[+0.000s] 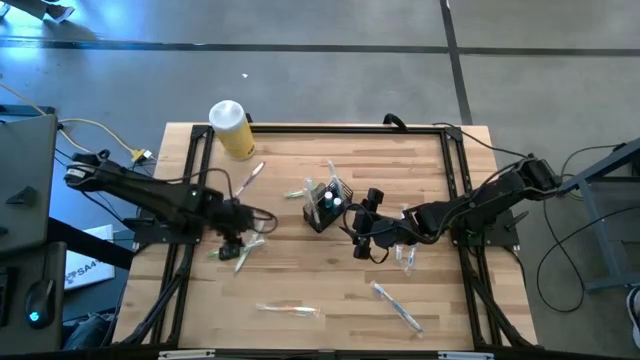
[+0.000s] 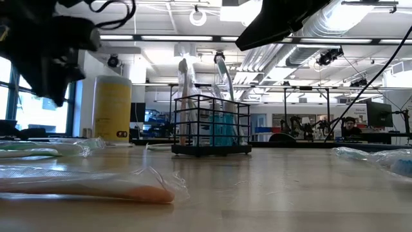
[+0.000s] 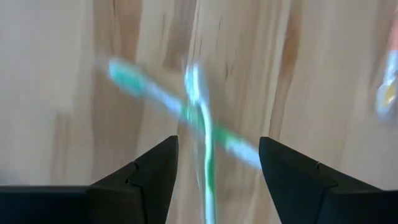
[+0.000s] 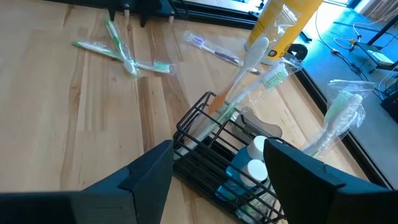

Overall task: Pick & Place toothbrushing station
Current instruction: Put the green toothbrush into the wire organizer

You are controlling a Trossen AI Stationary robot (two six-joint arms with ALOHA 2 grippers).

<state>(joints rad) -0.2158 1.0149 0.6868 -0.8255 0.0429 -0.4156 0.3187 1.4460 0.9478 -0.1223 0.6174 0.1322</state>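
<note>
My left gripper's open fingers have the upper green toothbrush (image 3: pixel 203 106) lengthwise between them, on top of the other toothbrush. My left gripper should keep going down until it can close on the upper toothbrush's handle (image 3: pixel 209 171).
The black slatted caddy (image 1: pixel 327 203) stands on its base near the middle of the table, with wrapped toothbrushes (image 4: pixel 252 68) leaning in it and small white-capped tubes inside. It also shows in the low view (image 2: pixel 211 125). My right gripper (image 1: pixel 358 228) is open and empty just right of the caddy, its fingers pointing at it (image 4: pixel 217 180). My left gripper (image 1: pixel 235 248) is open above two crossed green toothbrushes in clear wrap (image 3: pixel 199 118), which lie flat on the table left of the caddy. Its fingers are still well above them, and I see no touch.
A yellow jar with a white lid (image 1: pixel 231 128) stands at the far left corner. More wrapped toothbrushes (image 1: pixel 405 258) lie loose: near the front (image 1: pixel 290 311), front right (image 1: pixel 397 305), beside the jar (image 1: pixel 250 177) and under my right arm. A black frame (image 1: pixel 195 165) edges the table.
</note>
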